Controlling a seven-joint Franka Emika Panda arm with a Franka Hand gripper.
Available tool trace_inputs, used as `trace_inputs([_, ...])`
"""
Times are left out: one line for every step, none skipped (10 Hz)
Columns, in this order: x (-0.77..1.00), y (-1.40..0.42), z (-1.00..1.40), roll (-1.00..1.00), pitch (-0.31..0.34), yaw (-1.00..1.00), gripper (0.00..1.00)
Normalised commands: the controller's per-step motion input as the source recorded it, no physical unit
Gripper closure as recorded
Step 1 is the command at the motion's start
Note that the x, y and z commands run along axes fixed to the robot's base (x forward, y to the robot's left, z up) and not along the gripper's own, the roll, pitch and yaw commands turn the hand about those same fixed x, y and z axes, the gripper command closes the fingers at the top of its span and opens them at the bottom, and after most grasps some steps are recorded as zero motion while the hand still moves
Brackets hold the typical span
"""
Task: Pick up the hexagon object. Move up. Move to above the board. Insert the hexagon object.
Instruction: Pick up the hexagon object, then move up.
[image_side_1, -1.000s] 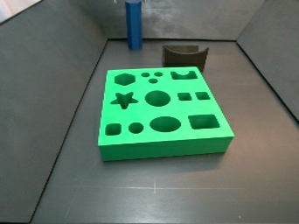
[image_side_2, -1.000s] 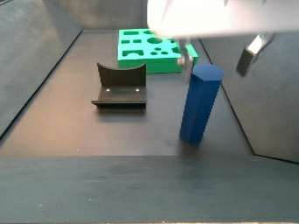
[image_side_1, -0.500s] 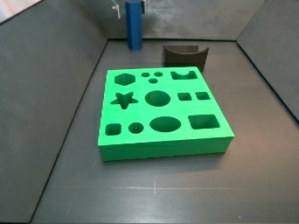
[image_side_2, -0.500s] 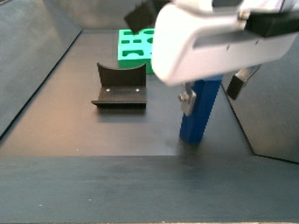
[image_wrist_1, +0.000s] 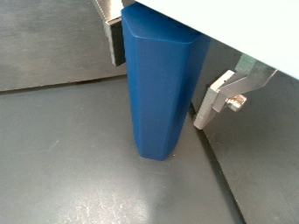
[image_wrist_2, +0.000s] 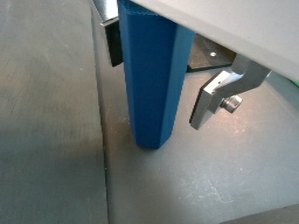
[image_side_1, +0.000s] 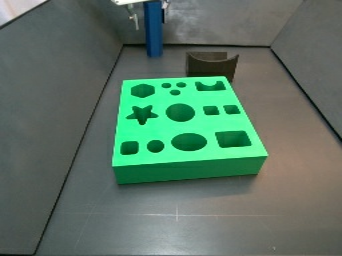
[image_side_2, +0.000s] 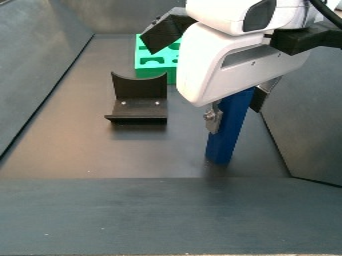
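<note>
My gripper will make the green board shift a little when it pushes the hexagon object into the board's hole, because open floor (image_side_1: 174, 215) is all around the edges of the green board (image_side_1: 187, 125).
The hexagon object (image_wrist_1: 163, 87) is a tall blue peg standing upright on the dark floor near the back wall, as a side view (image_side_1: 154, 30) shows. My gripper (image_wrist_1: 162, 92) is lowered over it and open, with one finger (image_wrist_1: 117, 39) close on one side and the other finger (image_wrist_1: 219, 96) a small gap away on the opposite side. Both wrist views show this, including the view with the peg (image_wrist_2: 152, 79) and gripper (image_wrist_2: 156, 93). In a side view the white gripper (image_side_2: 235, 112) covers the peg's top (image_side_2: 227, 130). The green board (image_side_1: 187, 130) lies apart, mid-floor.
The dark fixture (image_side_1: 211, 64) with a curved notch stands between the peg and the board's far right corner; it also shows in a side view (image_side_2: 136, 97). Grey walls enclose the floor, and one wall runs close beside the peg (image_side_2: 301, 120).
My gripper has come down from above the peg, and its fingers now straddle the upper part of it. The peg has not moved.
</note>
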Motion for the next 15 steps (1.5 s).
trace_inputs([0.00, 0.05, 0.00, 0.00, 0.000, 0.01, 0.00])
trace_inputs([0.00, 0.00, 0.00, 0.00, 0.000, 0.00, 0.00])
trace_inputs([0.00, 0.00, 0.00, 0.00, 0.000, 0.00, 1.00])
trace_inputs([0.00, 0.00, 0.00, 0.00, 0.000, 0.00, 1.00])
trace_inputs([0.00, 0.00, 0.00, 0.00, 0.000, 0.00, 1.00])
trace_inputs([0.00, 0.00, 0.00, 0.00, 0.000, 0.00, 1.00])
trace_inputs([0.00, 0.00, 0.00, 0.00, 0.000, 0.00, 1.00])
trace_inputs([0.00, 0.00, 0.00, 0.00, 0.000, 0.00, 1.00])
trace_inputs([0.00, 0.00, 0.00, 0.00, 0.000, 0.00, 1.00])
trace_inputs([0.00, 0.00, 0.00, 0.00, 0.000, 0.00, 1.00])
trace_inputs([0.00, 0.00, 0.00, 0.00, 0.000, 0.00, 1.00])
trace_inputs([0.00, 0.00, 0.00, 0.00, 0.000, 0.00, 1.00])
trace_inputs([0.00, 0.00, 0.00, 0.00, 0.000, 0.00, 1.00])
trace_inputs([0.00, 0.00, 0.83, 0.00, 0.000, 0.00, 1.00])
trace_inputs([-0.02, -0.03, 0.83, -0.01, 0.010, -0.01, 1.00])
